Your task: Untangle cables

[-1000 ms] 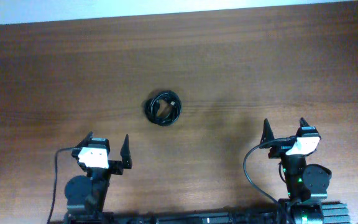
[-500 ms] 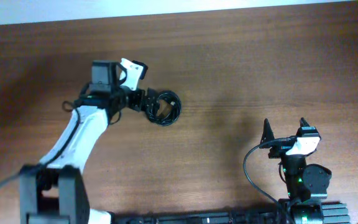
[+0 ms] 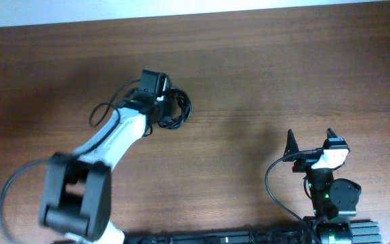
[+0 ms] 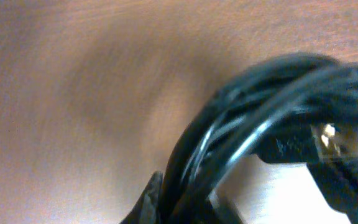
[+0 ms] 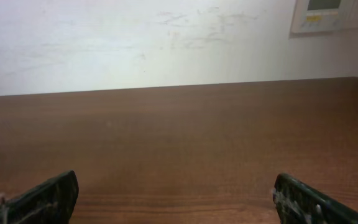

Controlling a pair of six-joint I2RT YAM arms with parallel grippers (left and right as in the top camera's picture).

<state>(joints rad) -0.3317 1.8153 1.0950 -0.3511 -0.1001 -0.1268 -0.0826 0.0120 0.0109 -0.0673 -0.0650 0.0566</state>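
I should grip the coil's free side (image 3: 185, 108) with my right gripper and pull its cables loose, because they are still bunched and my left gripper holds one side of the tight coil (image 3: 164, 102).
The cables (image 3: 186, 107) form one tight black coil on the brown wooden table (image 3: 263, 68), left of centre. My left gripper (image 3: 164, 112) has reached out over the coil's left side and is shut on the cables. The left wrist view shows the strands (image 4: 229, 143) up close, running down between the fingertips (image 4: 149, 202), with a metal plug end (image 4: 344, 140) at the right; the left gripper (image 4: 185, 200) pinches them at the bottom edge. My right gripper (image 3: 310, 139) stays near the front right, open and holding nothing, its gap (image 5: 179, 202) over bare wood.
The left arm (image 3: 107, 146) stretches diagonally from the front left to the coil. Thicker black wires loop beside the right arm's base (image 3: 271, 183). A white wall with a small panel (image 5: 334, 15) lies beyond the table's far edge.
The left arm swung from the front edge out to the coil and its jaws closed on the cables. The coil shifted slightly up and left. The right arm has not moved.
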